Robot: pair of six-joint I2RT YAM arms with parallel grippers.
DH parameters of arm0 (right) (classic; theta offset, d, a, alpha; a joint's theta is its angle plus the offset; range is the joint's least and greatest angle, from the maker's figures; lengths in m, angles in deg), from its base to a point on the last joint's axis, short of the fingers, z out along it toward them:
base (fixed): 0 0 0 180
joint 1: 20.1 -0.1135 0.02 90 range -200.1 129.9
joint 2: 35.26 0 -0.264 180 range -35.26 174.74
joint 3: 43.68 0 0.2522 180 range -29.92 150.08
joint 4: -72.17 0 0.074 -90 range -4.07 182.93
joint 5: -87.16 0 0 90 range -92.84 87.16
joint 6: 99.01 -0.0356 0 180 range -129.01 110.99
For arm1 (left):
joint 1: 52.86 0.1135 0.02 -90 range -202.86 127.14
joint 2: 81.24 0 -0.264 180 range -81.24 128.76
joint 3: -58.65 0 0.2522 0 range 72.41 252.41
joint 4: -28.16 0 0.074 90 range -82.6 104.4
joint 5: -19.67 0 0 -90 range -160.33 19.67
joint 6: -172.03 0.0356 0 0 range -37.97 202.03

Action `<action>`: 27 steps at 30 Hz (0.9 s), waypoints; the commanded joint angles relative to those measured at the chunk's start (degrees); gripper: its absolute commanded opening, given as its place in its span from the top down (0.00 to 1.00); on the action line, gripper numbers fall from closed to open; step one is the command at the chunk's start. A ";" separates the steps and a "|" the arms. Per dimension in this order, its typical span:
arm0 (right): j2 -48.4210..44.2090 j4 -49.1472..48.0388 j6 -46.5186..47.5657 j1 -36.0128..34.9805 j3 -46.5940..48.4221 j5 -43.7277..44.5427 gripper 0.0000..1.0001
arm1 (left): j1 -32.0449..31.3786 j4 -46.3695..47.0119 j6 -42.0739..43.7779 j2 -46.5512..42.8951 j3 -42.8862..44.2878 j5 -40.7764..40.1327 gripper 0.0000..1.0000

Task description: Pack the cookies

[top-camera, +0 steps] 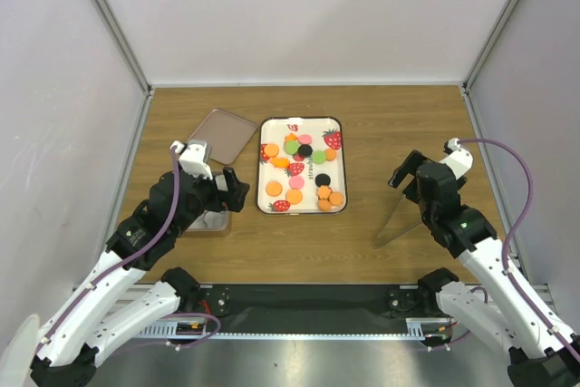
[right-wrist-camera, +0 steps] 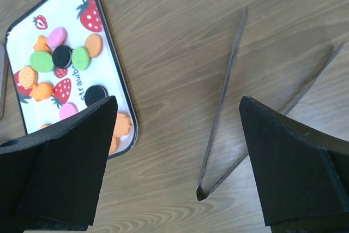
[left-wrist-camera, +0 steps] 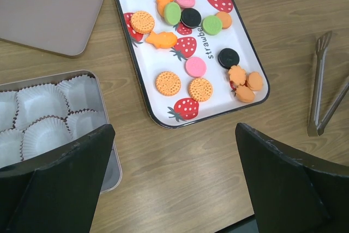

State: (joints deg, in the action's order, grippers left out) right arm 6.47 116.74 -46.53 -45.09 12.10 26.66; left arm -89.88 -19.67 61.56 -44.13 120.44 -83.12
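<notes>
My right gripper should keep moving down, as the tongs' tray-side arm [right-wrist-camera: 222, 95] runs lengthwise between its open fingers, until those fingers can close across that arm [right-wrist-camera: 234, 51].
The cookies [top-camera: 299, 169], orange, pink, green and black discs, lie scattered on a white strawberry-print tray [top-camera: 275, 129] at the table's middle. They also show in the left wrist view [left-wrist-camera: 195, 66] and the right wrist view [right-wrist-camera: 81, 57]. My left gripper [top-camera: 231, 192] is open and empty, above bare wood between the tin and the tray [left-wrist-camera: 174, 135]. My right gripper [top-camera: 406, 174] is open and empty, above the metal tongs [right-wrist-camera: 178, 105].
An open metal tin [left-wrist-camera: 116, 174] lined with white paper cups [left-wrist-camera: 41, 102] stands left of the tray, partly under my left arm [top-camera: 210, 221]. Its lid [top-camera: 220, 134] lies behind it. Metal tongs [top-camera: 396, 219] lie flat right of the tray [right-wrist-camera: 222, 102].
</notes>
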 commanded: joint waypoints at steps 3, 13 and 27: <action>0.89 4.69 -3.35 0.30 1.84 2.32 0.00 | -0.16 0.49 0.96 -0.01 -0.13 1.90 0.00; 9.66 6.90 -5.38 2.31 2.98 2.85 0.01 | -0.16 0.84 0.69 0.87 -0.48 3.13 0.00; 25.93 -4.52 -1.94 17.43 1.57 -8.05 0.12 | -0.16 0.58 0.52 0.60 -0.92 3.57 0.00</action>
State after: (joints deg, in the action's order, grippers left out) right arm 30.41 116.34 -49.22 -28.13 12.95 19.80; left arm -89.88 -19.67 61.56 -43.39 119.96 -80.50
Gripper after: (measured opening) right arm 0.883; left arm 0.996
